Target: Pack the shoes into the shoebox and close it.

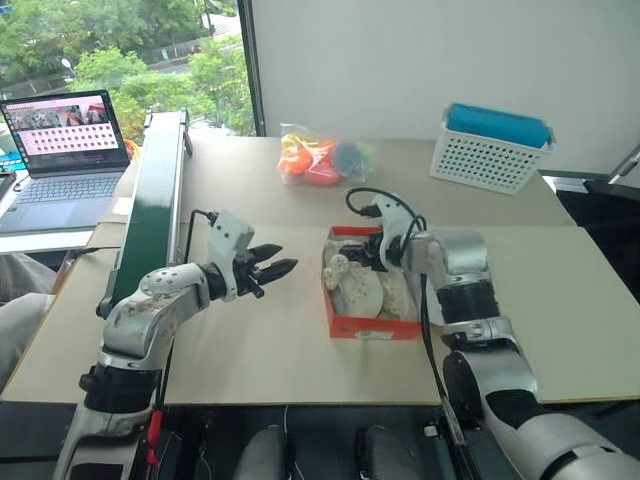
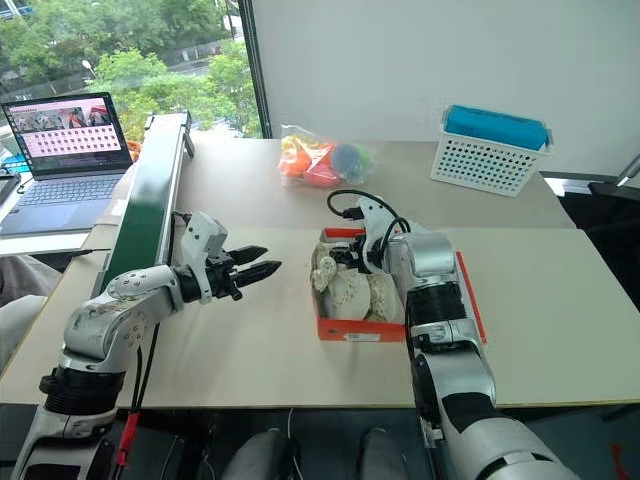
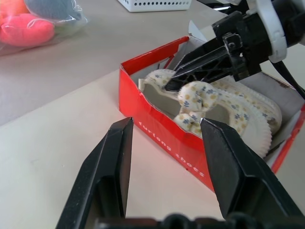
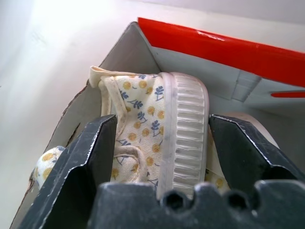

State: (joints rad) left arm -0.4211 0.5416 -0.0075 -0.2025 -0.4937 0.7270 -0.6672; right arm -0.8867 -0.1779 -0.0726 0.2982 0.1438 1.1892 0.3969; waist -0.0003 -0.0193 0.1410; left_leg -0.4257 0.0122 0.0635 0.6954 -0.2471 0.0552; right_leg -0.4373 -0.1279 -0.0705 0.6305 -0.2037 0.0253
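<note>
The cream shoe's flowered bow hangs down over the shoebox's rim. The bow should tuck down inside the shoebox's side when I push it in.
The red shoebox stands open on the table's middle, its lid folded out to the right. Both cream shoes, printed with small flowers, lie inside it. My right gripper reaches down into the box from the right. Its fingers stand apart on either side of one shoe, which is turned on its side. My left gripper hovers open and empty above the table, left of the box and pointing at it. In the left wrist view the box sits just past those fingers.
A bag of bright toys lies behind the box. At the back right stands a white basket with a blue top. A long green board runs along the table's left edge, with a laptop beyond it.
</note>
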